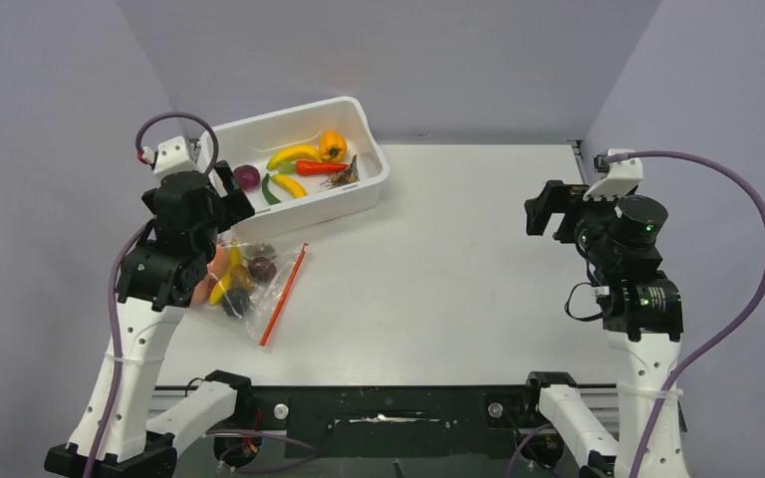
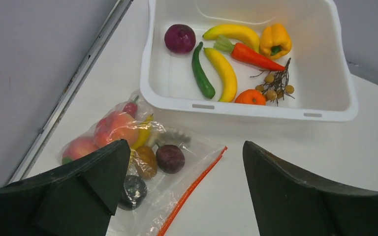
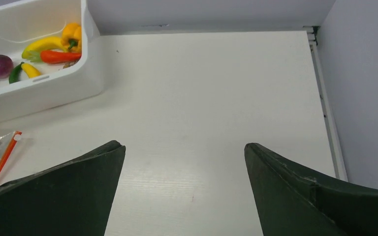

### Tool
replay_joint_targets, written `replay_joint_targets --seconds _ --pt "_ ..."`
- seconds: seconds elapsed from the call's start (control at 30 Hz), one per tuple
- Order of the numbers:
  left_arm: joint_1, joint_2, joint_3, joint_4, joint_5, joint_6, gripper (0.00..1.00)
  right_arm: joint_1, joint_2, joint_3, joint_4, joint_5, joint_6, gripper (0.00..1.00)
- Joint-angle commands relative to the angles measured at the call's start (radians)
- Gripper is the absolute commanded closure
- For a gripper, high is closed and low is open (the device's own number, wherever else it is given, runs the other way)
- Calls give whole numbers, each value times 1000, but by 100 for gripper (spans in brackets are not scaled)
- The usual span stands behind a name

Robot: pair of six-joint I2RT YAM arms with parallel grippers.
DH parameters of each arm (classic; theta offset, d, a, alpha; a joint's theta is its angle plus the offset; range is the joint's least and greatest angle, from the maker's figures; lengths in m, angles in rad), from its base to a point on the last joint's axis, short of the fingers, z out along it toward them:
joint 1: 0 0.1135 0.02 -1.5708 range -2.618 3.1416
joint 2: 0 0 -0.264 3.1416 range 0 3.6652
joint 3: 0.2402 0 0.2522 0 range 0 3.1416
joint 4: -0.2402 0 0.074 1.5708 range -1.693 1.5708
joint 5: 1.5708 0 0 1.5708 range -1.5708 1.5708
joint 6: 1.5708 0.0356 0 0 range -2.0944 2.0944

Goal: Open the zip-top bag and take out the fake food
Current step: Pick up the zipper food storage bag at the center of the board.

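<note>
I should keep lowering my left gripper to the bag's near edge (image 1: 247, 325) and close it there, because the film (image 1: 256, 311) next to the dark plum is clear of food.
The clear zip-top bag (image 1: 259, 284) lies on the table at the left, its red-orange zip strip (image 1: 284, 295) along the right edge. In the left wrist view the bag (image 2: 177, 182) holds fake food: a peach (image 2: 114, 127), a brown kiwi (image 2: 145, 161), a purple plum (image 2: 170, 158) and a dark plum (image 2: 134, 189). My left gripper (image 1: 229, 189) is open and empty, raised over the bag's far left part; in its own view (image 2: 186, 147) the zip strip (image 2: 192, 189) lies between its fingers. My right gripper (image 1: 548, 211) is open and empty above bare table at the right, far from the bag.
A white tub (image 1: 364, 189) stands behind the bag at the back left, holding loose toy food: bananas (image 2: 224, 73), a carrot (image 2: 253, 56), a yellow pepper (image 2: 274, 40), a purple onion (image 2: 179, 38). Grey walls close the table on the left, back and right.
</note>
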Motion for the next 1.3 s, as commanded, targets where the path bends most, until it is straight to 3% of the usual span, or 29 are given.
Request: replay_joint_targets --seconds 0.0,0.37,0.5,0.63,0.9,1.27 --pt "-36 -47 -81 100 -71 -1 13 -29 -9 -69 76 -81 56 2" --pt "-122 -106 -339 177 -1 49 5 -97 24 -277 142 -277 186 2" --pt "-130 -84 -401 170 13 -12 3 -112 34 -341 158 -334 234 2" --pt "-67 -55 -447 147 55 -104 3 -122 40 -385 151 -361 272 2" --pt "178 -73 -604 212 215 -207 2 -132 22 -451 161 -395 336 2" --pt "264 -81 -765 220 252 -499 2 -134 28 -469 149 -390 350 2"
